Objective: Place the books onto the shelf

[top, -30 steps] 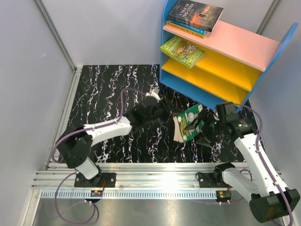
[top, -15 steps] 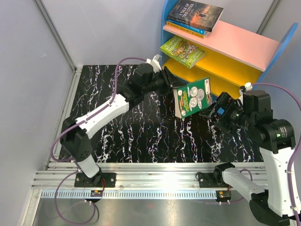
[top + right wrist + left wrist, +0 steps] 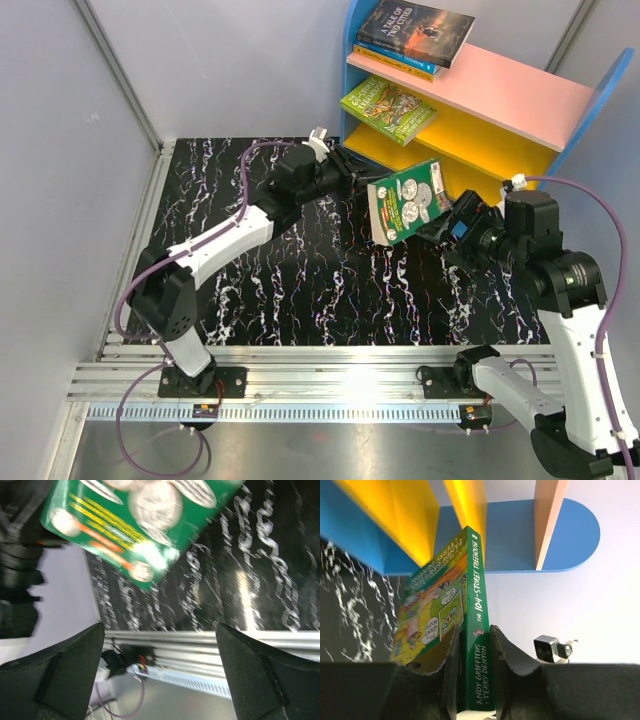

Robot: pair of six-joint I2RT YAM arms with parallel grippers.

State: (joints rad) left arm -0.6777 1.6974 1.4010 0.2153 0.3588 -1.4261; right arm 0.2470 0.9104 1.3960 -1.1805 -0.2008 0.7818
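Observation:
I should move my open right gripper away, because it crowds the green book's edge [image 3: 446, 202], before my left gripper turns the book round onto the lime-green book [image 3: 390, 107].
My left gripper [image 3: 368, 188] is shut on the green book with silver coins [image 3: 410, 201], holding it upright in the air just in front of the shelf [image 3: 500, 88]. In the left wrist view its green spine [image 3: 476, 645] sits clamped between my fingers [image 3: 451, 675], with the shelf's blue side panel [image 3: 520, 545] beyond. My right gripper [image 3: 447, 228] hangs open just right of the book, touching nothing; the coin cover [image 3: 131, 522] fills the top of its wrist view. The dark book [image 3: 415, 30] lies on a blue one [image 3: 393, 59] on the pink board. The lime-green book [image 3: 388, 108] lies on a yellow board.
The black marbled mat [image 3: 250, 260] covers the floor in front of the shelf. Grey walls [image 3: 60, 200] close in the left and back sides. An aluminium rail [image 3: 320, 365] with both arm bases runs along the near edge. The lowest yellow board [image 3: 440, 175] is behind the held book.
My left arm has lifted the green coin book off the mat and carried it up towards the shelf. My right arm has risen and drawn back from the book, still open.

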